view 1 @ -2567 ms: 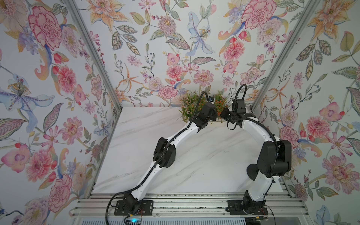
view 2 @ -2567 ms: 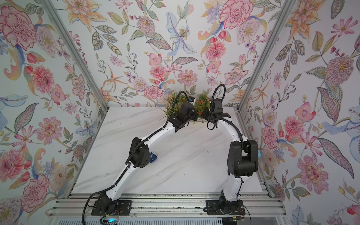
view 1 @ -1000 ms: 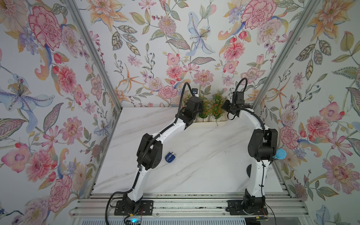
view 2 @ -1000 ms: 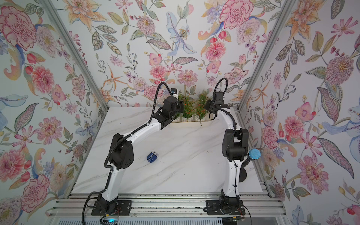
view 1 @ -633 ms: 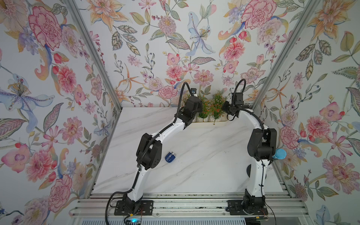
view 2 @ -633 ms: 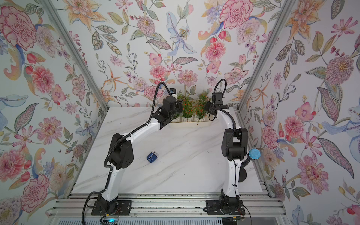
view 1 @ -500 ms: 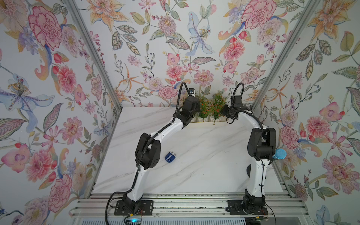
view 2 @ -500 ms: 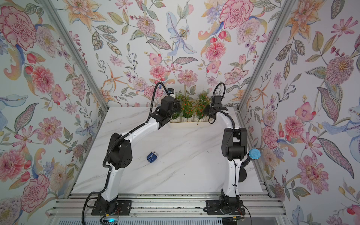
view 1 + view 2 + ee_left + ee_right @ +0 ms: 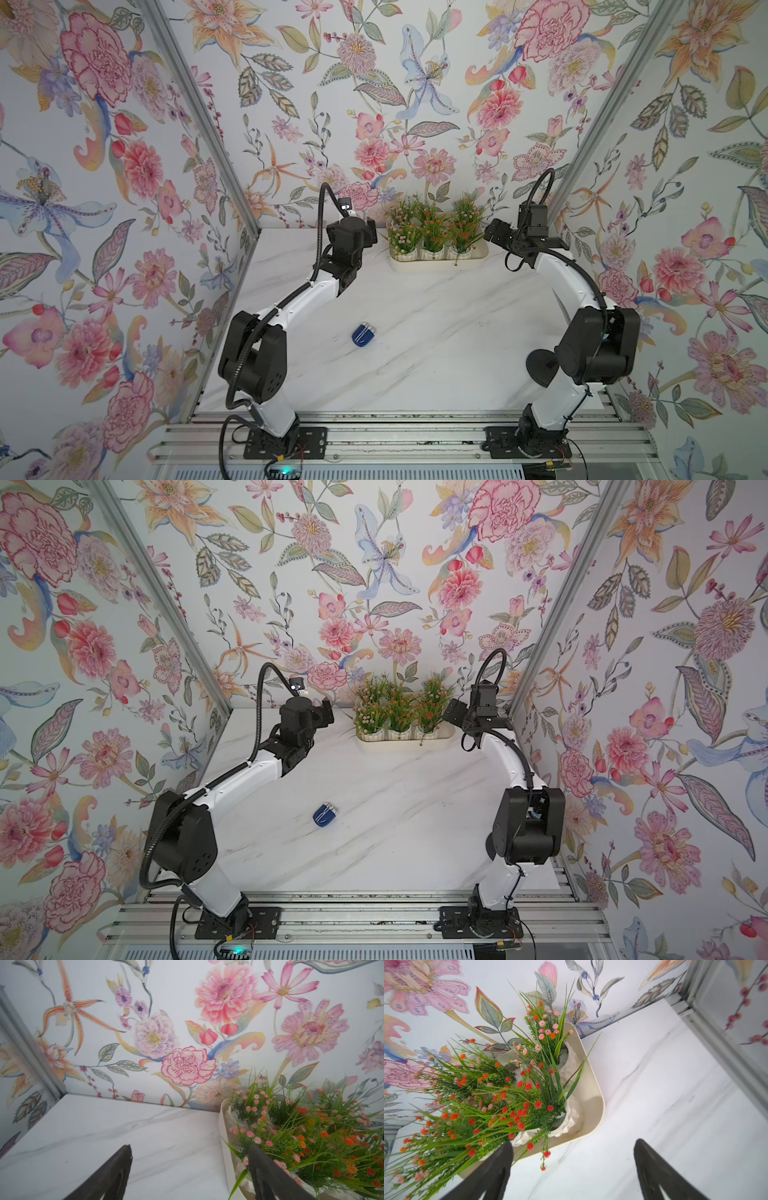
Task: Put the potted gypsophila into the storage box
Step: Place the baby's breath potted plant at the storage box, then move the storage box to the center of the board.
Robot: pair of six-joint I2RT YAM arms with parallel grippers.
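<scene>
The storage box (image 9: 438,264) is far back against the wall, so next my right gripper grabs the box's end rim (image 9: 485,250) and pulls the box forward to the middle of the table.
The storage box (image 9: 436,266) (image 9: 403,744), a cream tray, stands at the back of the marble table against the wall. The potted gypsophila (image 9: 434,232) (image 9: 399,712) stand inside it, white ribbed pots with green sprigs and pink or orange-red flowers. My left gripper (image 9: 370,232) (image 9: 190,1148) hangs open off the box's left end, both fingers clear of the sprigs (image 9: 301,1136). My right gripper (image 9: 494,235) (image 9: 573,1142) is open at the right end, holding nothing, beside the rim (image 9: 598,1093) and a pot (image 9: 566,1118).
A small dark-blue and white gadget (image 9: 364,334) (image 9: 325,814) lies on the table's middle left. The flowered back wall stands right behind the box, and the side walls with metal corner posts close in on both arms.
Both grippers have opened wide. The left gripper has drawn back leftward from the box's end, and the right arm's elbow has dropped back toward the front.
</scene>
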